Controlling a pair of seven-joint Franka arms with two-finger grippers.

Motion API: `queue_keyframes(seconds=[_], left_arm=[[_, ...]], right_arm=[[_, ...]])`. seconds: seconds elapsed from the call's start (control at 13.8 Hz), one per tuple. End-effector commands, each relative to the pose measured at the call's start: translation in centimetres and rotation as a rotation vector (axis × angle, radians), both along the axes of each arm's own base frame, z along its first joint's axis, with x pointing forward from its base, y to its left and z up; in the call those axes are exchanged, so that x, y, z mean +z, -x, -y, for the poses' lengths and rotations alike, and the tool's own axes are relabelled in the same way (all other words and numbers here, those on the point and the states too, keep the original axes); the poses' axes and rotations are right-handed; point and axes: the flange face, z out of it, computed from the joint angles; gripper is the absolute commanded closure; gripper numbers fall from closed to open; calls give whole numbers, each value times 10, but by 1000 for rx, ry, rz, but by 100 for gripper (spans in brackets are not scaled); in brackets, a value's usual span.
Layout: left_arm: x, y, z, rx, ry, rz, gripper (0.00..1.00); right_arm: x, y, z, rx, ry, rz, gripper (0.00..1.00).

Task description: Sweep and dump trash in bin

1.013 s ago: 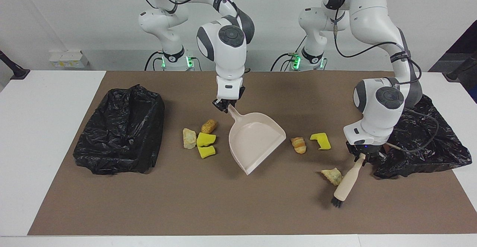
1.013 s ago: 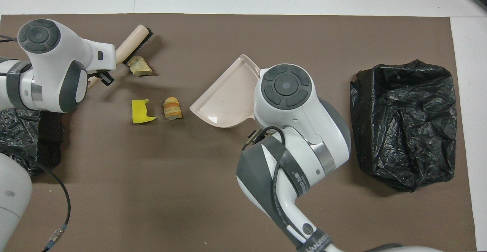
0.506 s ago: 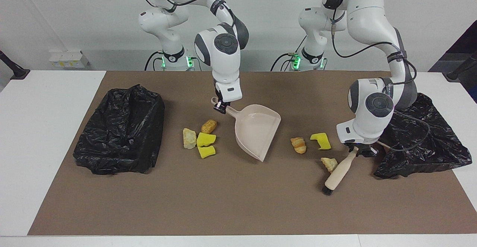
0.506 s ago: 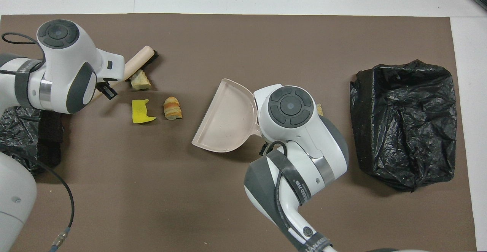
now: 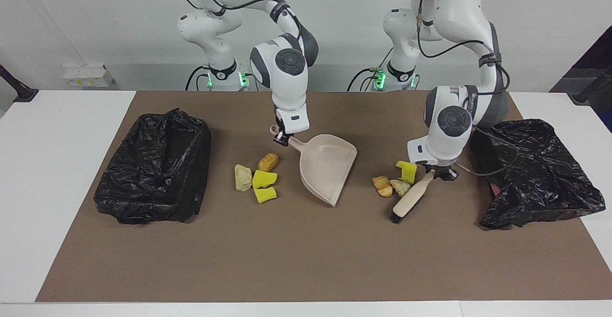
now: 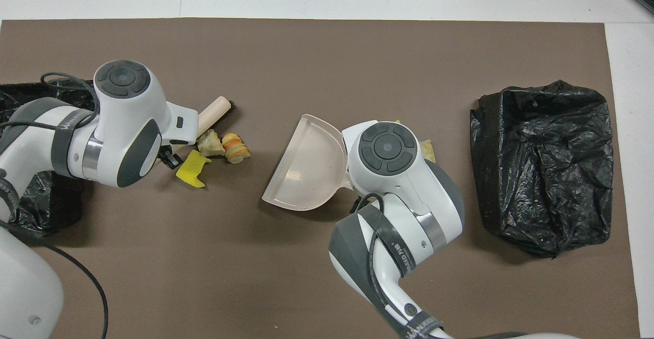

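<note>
The wooden brush (image 6: 214, 114) slopes behind the trash, at an angle to the dustpan's edge, so the robot's left gripper should turn it parallel to that edge and sweep the trash into the dustpan (image 6: 309, 166).
My right gripper (image 5: 283, 137) is shut on the handle of the pale pink dustpan (image 5: 327, 171), whose lip rests on the mat with its mouth turned toward the left arm's end. My left gripper (image 5: 437, 173) is shut on the wooden brush (image 5: 411, 197), bristles down on the mat. Three pieces of trash are bunched against the brush: a yellow sponge chunk (image 5: 407, 170), a pale lump (image 5: 399, 186) and an orange bread piece (image 5: 382, 185). Several more pieces (image 5: 260, 178) lie beside the dustpan toward the right arm's end, mostly hidden under the right arm in the overhead view.
A bin lined with a black bag (image 5: 158, 173) stands at the right arm's end of the brown mat (image 5: 306, 259). A second black bag (image 5: 540, 169) lies at the left arm's end, close to the left arm. White tabletop surrounds the mat.
The left gripper dragged the brush toward the dustpan, pushing the pale lump and yellow sponge up against the orange piece. The right gripper turned the dustpan's mouth toward that pile.
</note>
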Motion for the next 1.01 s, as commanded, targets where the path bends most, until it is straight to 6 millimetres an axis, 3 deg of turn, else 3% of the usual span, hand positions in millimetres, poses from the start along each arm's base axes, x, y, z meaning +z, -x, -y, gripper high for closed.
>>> queue_keyframes(seconds=[0.0,0.07,0.22,0.36,0.51,0.72,0.94], left_arm=[[15,20,9,61,-20,19,100],[23,19,3,90,-17,29,100],[41,22,-8,235,-32,63,100],[41,28,-22,381,-74,54,100],[35,35,-50,447,-95,23,100],[17,65,-88,616,-117,31,100],[2,85,-80,732,-63,58,100]], right_arm=[[-3,-1,2,19,-43,27,100],[-13,3,0,19,-41,24,100],[-14,3,1,27,-32,24,100],[-14,4,1,28,-29,22,100],[-14,3,0,41,-30,26,100],[-25,5,0,117,-29,21,100],[-33,3,-3,114,-37,37,100]])
